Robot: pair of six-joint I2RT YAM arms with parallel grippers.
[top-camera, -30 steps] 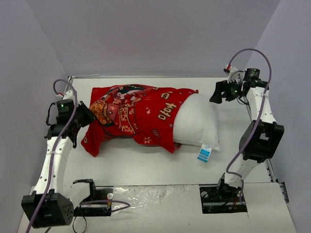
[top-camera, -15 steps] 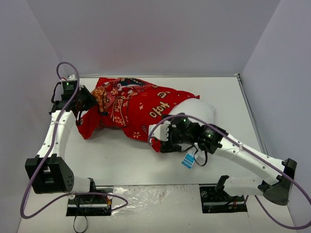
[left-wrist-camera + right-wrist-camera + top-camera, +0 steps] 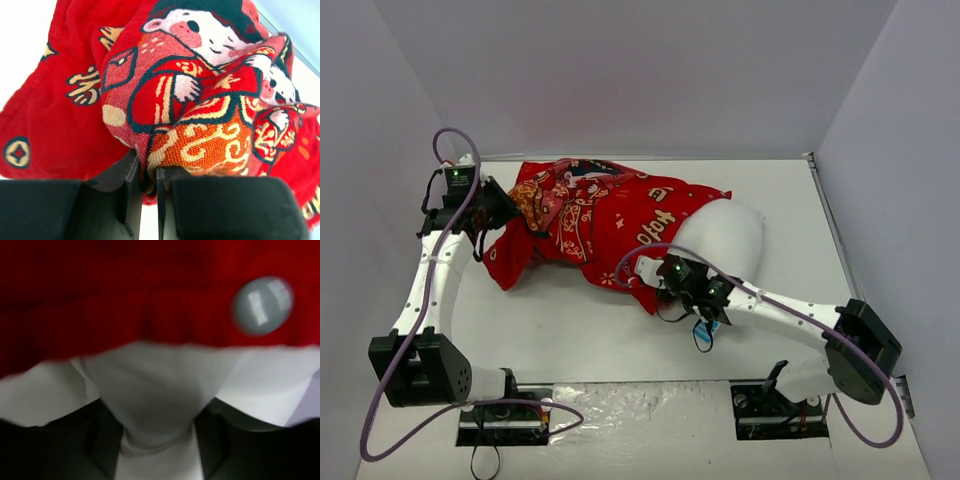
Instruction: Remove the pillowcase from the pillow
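Observation:
Next, my right gripper pulls the pillow (image 3: 728,235) toward the opposite wall, because my left gripper holds the pillowcase's end (image 3: 528,205) beside the wall and the pillow fills the pillowcase's opening.
The red printed pillowcase (image 3: 590,225) lies across the table's back left and covers the left part of the white pillow (image 3: 725,240), whose right end sticks out bare. My left gripper (image 3: 505,210) is at the cover's left end, shut on a bunched fold of the pillowcase (image 3: 200,100), with cloth pinched between its fingers (image 3: 131,180). My right gripper (image 3: 658,278) is at the pillow's front edge beside the cover's opening. In the right wrist view a bulge of white pillow (image 3: 155,390) fills the gap between its fingers (image 3: 107,445), just below the pillowcase hem (image 3: 125,295).
A small blue-and-white tag (image 3: 704,334) hangs at the pillow's front edge under the right arm. A grey round button (image 3: 262,305) sits on the red hem. Grey walls (image 3: 880,120) close in the table on the left, back and right.
The right arm swung from the back right down to the pillow's front edge, and its jaws have narrowed onto the white fabric. The left gripper pulled the cover's end toward the back left.

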